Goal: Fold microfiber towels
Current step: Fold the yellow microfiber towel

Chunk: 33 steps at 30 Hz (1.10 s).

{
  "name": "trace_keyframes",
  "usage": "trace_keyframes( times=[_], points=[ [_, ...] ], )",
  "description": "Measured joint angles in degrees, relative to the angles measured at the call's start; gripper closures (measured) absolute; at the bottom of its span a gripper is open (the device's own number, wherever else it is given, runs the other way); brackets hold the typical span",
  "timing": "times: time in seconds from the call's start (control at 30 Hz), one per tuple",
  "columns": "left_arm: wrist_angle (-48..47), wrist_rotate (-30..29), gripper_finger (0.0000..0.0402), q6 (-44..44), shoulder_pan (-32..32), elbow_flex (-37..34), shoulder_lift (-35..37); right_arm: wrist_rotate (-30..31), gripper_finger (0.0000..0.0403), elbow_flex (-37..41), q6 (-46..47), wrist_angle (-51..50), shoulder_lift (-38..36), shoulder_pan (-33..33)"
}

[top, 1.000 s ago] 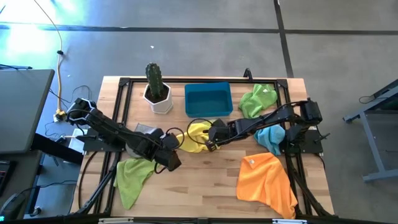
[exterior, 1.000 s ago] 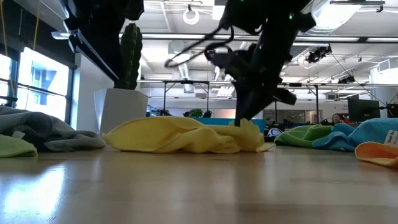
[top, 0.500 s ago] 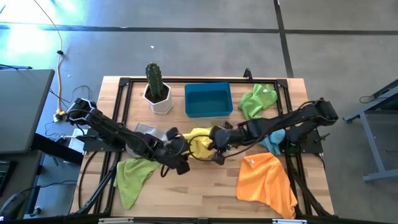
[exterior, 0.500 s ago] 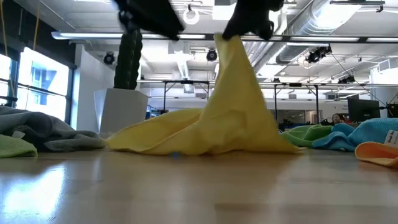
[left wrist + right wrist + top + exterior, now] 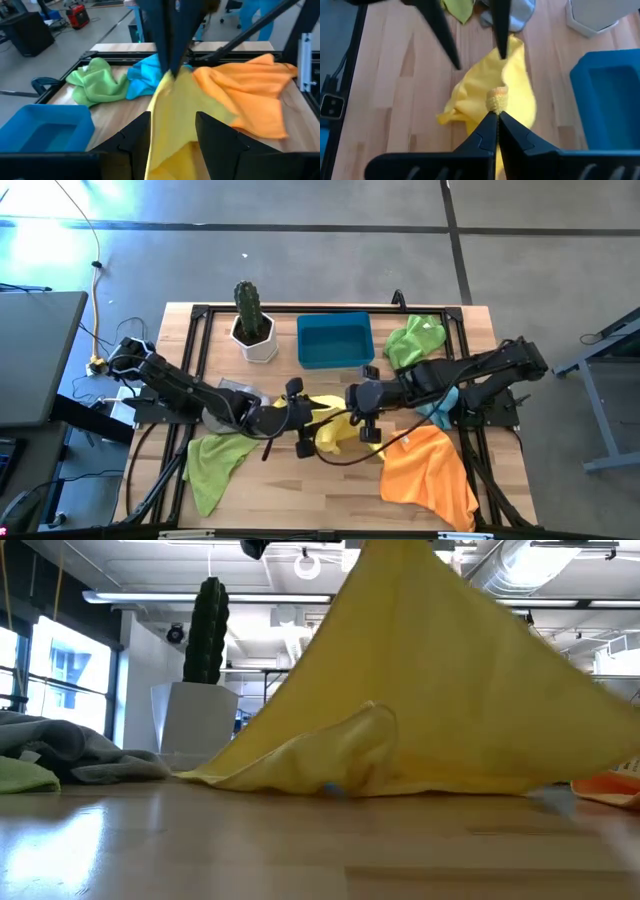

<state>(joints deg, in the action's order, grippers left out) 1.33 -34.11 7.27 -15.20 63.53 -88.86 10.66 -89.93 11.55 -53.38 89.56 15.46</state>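
My gripper will pull the yellow towel (image 5: 345,438) sideways and it will open out into a broad sheet, because a loose edge (image 5: 152,120) runs down from the pinched tuft.
The yellow towel (image 5: 335,428) is at the table's middle, drawn up into a tent (image 5: 430,690) with its lower edge on the wood. My right gripper (image 5: 367,430) is shut on it above the table (image 5: 496,114). My left gripper (image 5: 303,436) is open just left of it; its two fingers (image 5: 135,137) stand on either side of the hanging towel (image 5: 172,115), and I cannot tell whether they touch it. A lime green towel (image 5: 210,465) and a grey towel (image 5: 235,390) lie at the left. A lime green towel (image 5: 415,340), a light blue towel (image 5: 437,400) and an orange towel (image 5: 430,470) lie at the right. My right gripper pinches a bunched tuft of the yellow towel (image 5: 497,97) between its two shut fingers, coming from above. How many layers it has, I cannot tell. The towel hangs below the fingers, fairly taut, spreading down to its lower edge (image 5: 300,780), which rests on the table.
A blue plastic bin (image 5: 335,340) and a white pot with a cactus (image 5: 253,330) stand at the far edge. A black frame (image 5: 195,370) runs round the table's sides. Bare wood (image 5: 320,490) lies along the near edge.
My right gripper has risen and gone toward the table's near right, drawing the yellow towel from a low heap up into a tall tent; the towel's lower edge has stayed on the table. My left gripper has gone toward the table's right, close behind it.
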Motion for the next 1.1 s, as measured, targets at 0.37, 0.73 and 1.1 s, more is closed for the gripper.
trace_keyframes(
  times=[0.37,0.73,1.1],
  points=[
    [-2.25,7.52,0.0254,3.32,2.2,0.02,-0.84,0.07,0.0403,-11.02,0.2,-4.64,0.0,0.35],
    [-22.13,9.15,0.0254,13.4,1.99,-0.75,-0.83,-0.68,0.0403,-13.18,-0.02,-5.58,0.0,0.35],
    [-23.68,14.1,0.0254,21.14,1.13,-9.64,-0.83,-0.7,0.0403,-13.18,0.03,-7.29,0.02,0.35]
  ],
)
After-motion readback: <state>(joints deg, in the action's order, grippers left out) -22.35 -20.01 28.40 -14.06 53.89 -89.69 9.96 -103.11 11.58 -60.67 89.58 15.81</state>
